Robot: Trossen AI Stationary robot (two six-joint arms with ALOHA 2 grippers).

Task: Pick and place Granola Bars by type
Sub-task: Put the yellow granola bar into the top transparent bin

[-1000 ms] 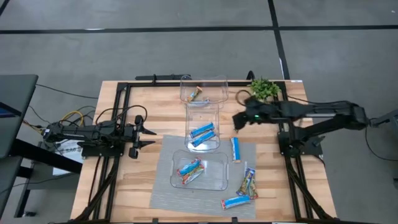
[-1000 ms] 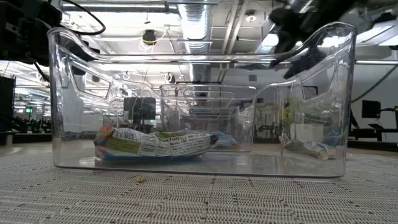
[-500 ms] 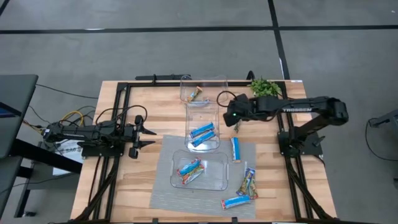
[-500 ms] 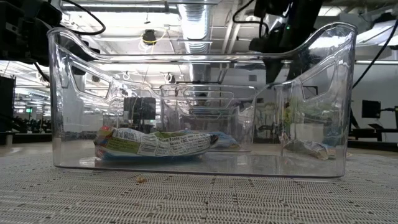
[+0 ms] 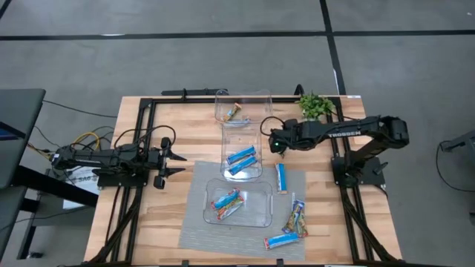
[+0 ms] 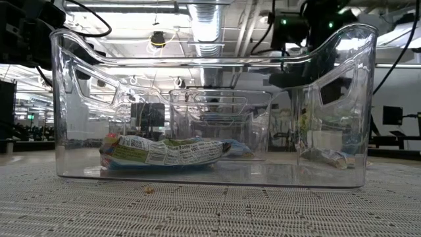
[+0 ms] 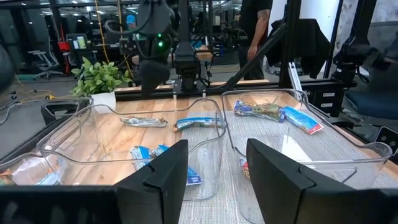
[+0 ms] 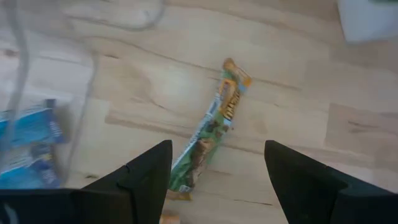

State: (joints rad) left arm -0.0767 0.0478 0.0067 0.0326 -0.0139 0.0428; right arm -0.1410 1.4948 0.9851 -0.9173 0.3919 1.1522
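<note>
I should keep lowering my right gripper, its open fingers facing the green granola bar's long sides (image 8: 219, 112), clear of the middle bin, and close across the bar's middle (image 8: 209, 132).
My right gripper (image 5: 274, 143) hangs open over the bare wood just right of the middle clear bin (image 5: 243, 152), fingers slanting down. In the right wrist view a slim green granola bar (image 8: 210, 132) lies flat on the wood ahead of the open fingers (image 8: 217, 186), untouched. Blue bars (image 5: 241, 159) lie in the middle bin, a multicoloured one (image 5: 233, 112) in the far bin, and several bars (image 5: 228, 202) in the near bin. Loose bars rest on the mat: a blue one (image 5: 280, 178), a multicoloured one (image 5: 297, 215) and another blue one (image 5: 286, 239). My left gripper (image 5: 177, 163) waits open at the table's left.
A small green plant (image 5: 315, 106) stands at the far right behind my right arm. The grey mat (image 5: 197, 222) lies under the near bin (image 6: 210, 118). A black frame runs along the table's edges. A person stands in the room beyond the table (image 7: 252, 25).
My right gripper has come down and a little toward the table's left, beside the middle bin, and has turned somewhat, now slanting steeply down. It stays open. No bar has moved.
</note>
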